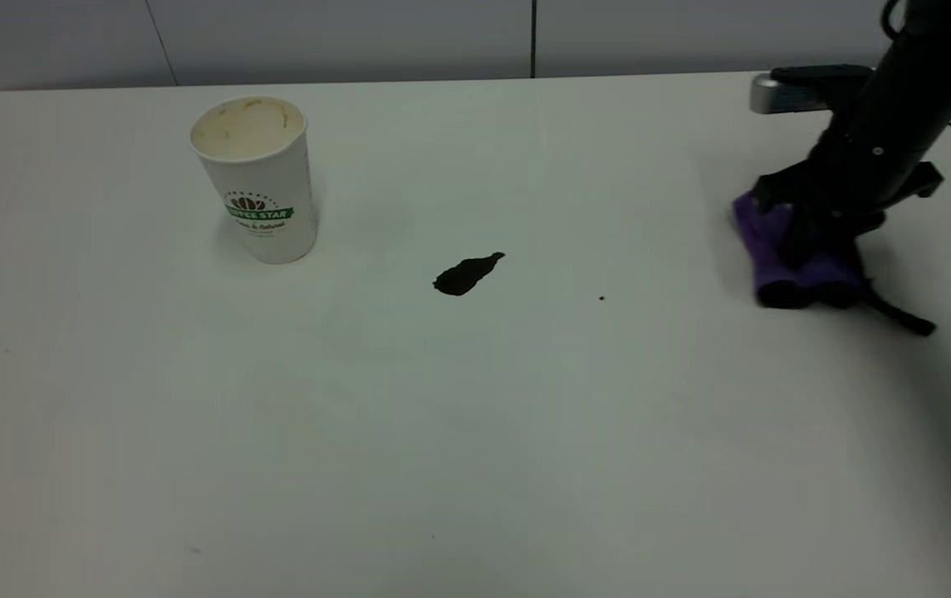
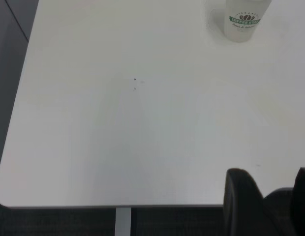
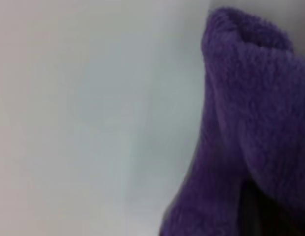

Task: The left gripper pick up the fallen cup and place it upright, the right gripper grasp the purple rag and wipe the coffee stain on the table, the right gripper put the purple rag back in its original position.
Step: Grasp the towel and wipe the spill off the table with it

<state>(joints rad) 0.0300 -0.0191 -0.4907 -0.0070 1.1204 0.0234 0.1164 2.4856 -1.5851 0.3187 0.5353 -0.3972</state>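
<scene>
I can see the coffee stain [image 1: 468, 274] dark in the middle of the table, far from the purple rag, so next my right gripper wipes the rag left across the stain toward the cup.
The cup [image 1: 255, 178] stands upright at the back left of the table [image 1: 475, 432], its green band facing me; it also shows far off in the left wrist view [image 2: 242, 19]. The coffee stain [image 1: 467, 274] lies mid-table, right of the cup. The right gripper [image 1: 811, 241] is down at the table's right side, shut on the bunched purple rag [image 1: 766, 241], which takes up the right part of the right wrist view [image 3: 251, 123]. The rag's black tail [image 1: 903, 317] trails on the table. The left gripper [image 2: 273, 196] is open and empty at the table's near-left edge, out of the exterior view.
A tiny dark speck [image 1: 601, 297] lies between the stain and the rag. More specks [image 2: 135, 79] dot the left part of the table. The table's edge and rounded corner [image 2: 93, 204] show in the left wrist view, the corner well to the left of the left gripper.
</scene>
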